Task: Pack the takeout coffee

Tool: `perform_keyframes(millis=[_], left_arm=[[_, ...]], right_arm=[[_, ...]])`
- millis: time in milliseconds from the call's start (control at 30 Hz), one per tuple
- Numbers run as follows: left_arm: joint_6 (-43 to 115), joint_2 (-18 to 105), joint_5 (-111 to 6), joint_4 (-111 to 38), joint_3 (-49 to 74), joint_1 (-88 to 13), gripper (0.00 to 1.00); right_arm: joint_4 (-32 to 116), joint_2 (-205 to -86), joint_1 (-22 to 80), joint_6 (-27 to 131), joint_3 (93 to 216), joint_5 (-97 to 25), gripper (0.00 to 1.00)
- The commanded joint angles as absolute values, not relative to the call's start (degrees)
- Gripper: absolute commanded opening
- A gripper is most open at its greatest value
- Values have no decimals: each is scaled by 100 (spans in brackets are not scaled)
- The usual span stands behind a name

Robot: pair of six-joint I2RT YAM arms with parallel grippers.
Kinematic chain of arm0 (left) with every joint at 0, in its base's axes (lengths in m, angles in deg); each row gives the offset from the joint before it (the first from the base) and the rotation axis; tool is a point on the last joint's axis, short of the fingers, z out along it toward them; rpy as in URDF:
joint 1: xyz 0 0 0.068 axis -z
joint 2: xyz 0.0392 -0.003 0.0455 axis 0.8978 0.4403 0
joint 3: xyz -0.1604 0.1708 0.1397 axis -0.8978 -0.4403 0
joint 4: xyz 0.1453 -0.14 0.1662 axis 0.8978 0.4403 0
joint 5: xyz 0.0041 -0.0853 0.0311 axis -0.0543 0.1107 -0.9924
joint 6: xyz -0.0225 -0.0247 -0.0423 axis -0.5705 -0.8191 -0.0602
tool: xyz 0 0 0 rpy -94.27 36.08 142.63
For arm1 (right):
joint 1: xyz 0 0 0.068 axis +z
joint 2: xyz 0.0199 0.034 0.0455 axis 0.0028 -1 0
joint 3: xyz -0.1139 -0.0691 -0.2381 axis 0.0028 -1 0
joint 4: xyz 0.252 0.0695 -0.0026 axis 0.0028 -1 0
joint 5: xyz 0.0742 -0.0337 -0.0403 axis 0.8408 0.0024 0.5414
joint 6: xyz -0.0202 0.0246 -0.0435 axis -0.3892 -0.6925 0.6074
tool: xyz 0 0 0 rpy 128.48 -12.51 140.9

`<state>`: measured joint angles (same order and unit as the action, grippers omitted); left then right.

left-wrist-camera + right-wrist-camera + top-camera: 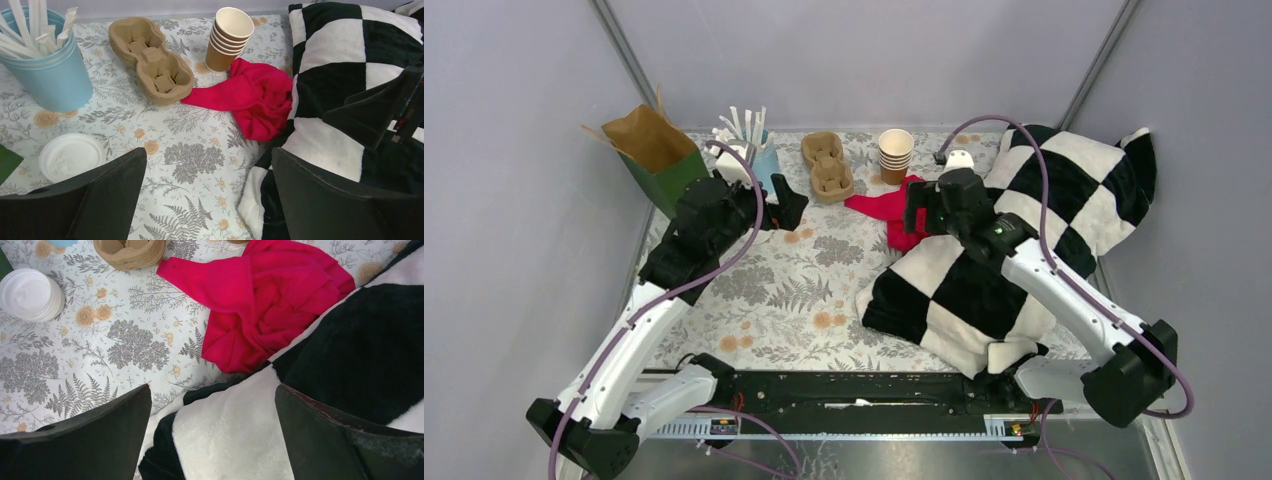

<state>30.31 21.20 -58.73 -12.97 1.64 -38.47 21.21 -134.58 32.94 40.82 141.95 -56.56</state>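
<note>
My open right gripper should keep moving toward the paper cups (895,162) and close on the top cup's rim, because that rim stands clear above the red cloth.
No brown cup with a white lid shows in any view. A stack of lidless paper cups (895,155) stands at the back, also seen in the left wrist view (226,37). A white lid (70,156) lies on the flowered cloth near my left gripper; in the right wrist view it (30,294) looks like a low stack of lids. My left gripper (789,205) (209,165) is open and empty above the cloth. My right gripper (914,215) (212,400) is open and empty over the edge of the checkered blanket (235,440), next to a red cloth (260,300).
A pulp cup carrier (827,165) (150,60) lies at the back. A blue cup of straws (759,150) (45,75) and a green bag lined with brown paper (659,150) stand back left. The black-and-white blanket (1024,230) covers the right side; the red cloth (889,210) touches it.
</note>
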Motion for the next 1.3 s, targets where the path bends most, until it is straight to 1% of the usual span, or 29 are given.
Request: perform_keyframes(millis=[0, 200, 367, 500, 567, 800, 967, 1067, 1167, 1267], left_arm=[[3172, 2237, -6062, -1846, 310, -3719, 99], [2976, 2402, -7303, -1930, 230, -3724, 99], [3124, 2489, -7659, -1836, 144, -3727, 99], [3265, 2251, -7982, -1878, -100, -3725, 99], [3300, 2147, -7940, -1923, -224, -3724, 99], [3385, 2151, -7631, -1873, -226, -3725, 99], [3366, 2140, -7460, -1869, -225, -3719, 99], [3360, 2149, -7472, -1795, -162, -3716, 99], [3350, 2151, -7495, -1599, 53, -3673, 99], [3399, 2091, -7466, -1570, 163, -3629, 99]], right_arm=[[2677, -13728, 3354, 3830, 14689, -5772, 100], [2578, -14808, 3342, 3722, 15460, -5863, 100], [2741, -15563, 3224, 3358, 15876, -5886, 100], [2761, -16193, 2908, 2886, 16330, -5788, 99], [2688, -16565, 2827, 2851, 16659, -5761, 94], [1846, -17795, 2685, 3039, 18272, -6865, 81], [1373, -18552, 2597, 3260, 19351, -7648, 77], [1281, -18926, 2572, 3415, 19763, -7797, 71], [1250, -19153, 2569, 3538, 20027, -7906, 64], [1334, -19362, 2562, 3663, 20160, -8028, 60]])
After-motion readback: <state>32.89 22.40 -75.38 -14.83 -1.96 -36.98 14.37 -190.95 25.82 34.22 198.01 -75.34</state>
